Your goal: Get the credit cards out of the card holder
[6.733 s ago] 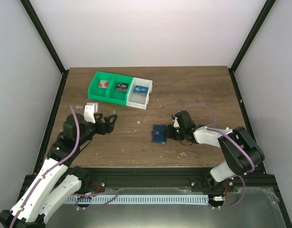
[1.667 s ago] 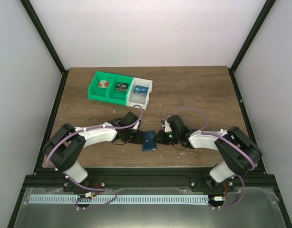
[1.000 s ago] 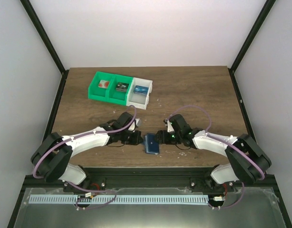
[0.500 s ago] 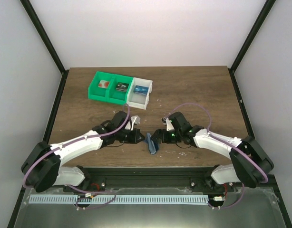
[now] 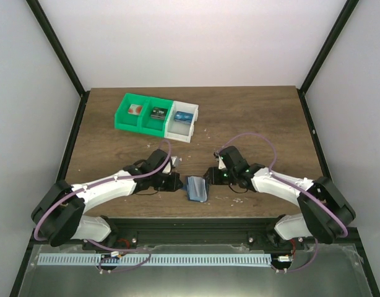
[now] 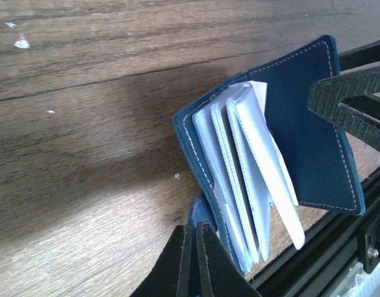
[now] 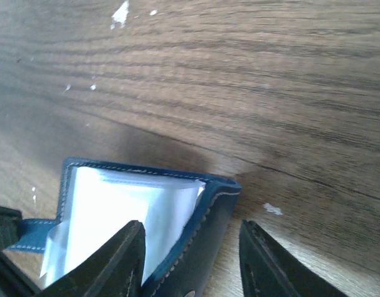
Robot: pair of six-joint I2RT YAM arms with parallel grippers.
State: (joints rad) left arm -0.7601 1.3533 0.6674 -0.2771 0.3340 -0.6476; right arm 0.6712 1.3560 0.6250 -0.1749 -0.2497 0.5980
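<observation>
Next, I put the card holder down flat before my left gripper grips the blue tab [image 6: 201, 212] again, because the card holder slants with its plain leaf [image 6: 293, 106] raised at my right gripper.
The blue card holder [image 5: 196, 189] lies open near the table's front edge, between both grippers. Its clear pockets [image 6: 252, 167] fan out pale, and no card shows in them. My left gripper [image 5: 176, 182] [image 6: 195, 232] is shut on the holder's small blue tab at its left side. My right gripper [image 5: 208, 177] [image 7: 193, 257] stands open astride the edge of the holder's right leaf [image 7: 211, 241], with a gap at the right finger. Credit cards lie in the tray: a red-and-white one [image 5: 135, 110], a dark one [image 5: 157, 113] and a blue one [image 5: 183, 117].
The green-and-white three-compartment tray [image 5: 125, 120] stands at the back left of the wooden table [image 5: 252, 117]. A black frame rail [image 5: 196, 224] runs close along the front edge just below the holder. White crumbs dot the wood.
The holder rose onto its edge half a second ago and now lies spread open with its pale pockets showing. The right gripper's jaws widened, then narrowed around the right leaf. The left closed.
</observation>
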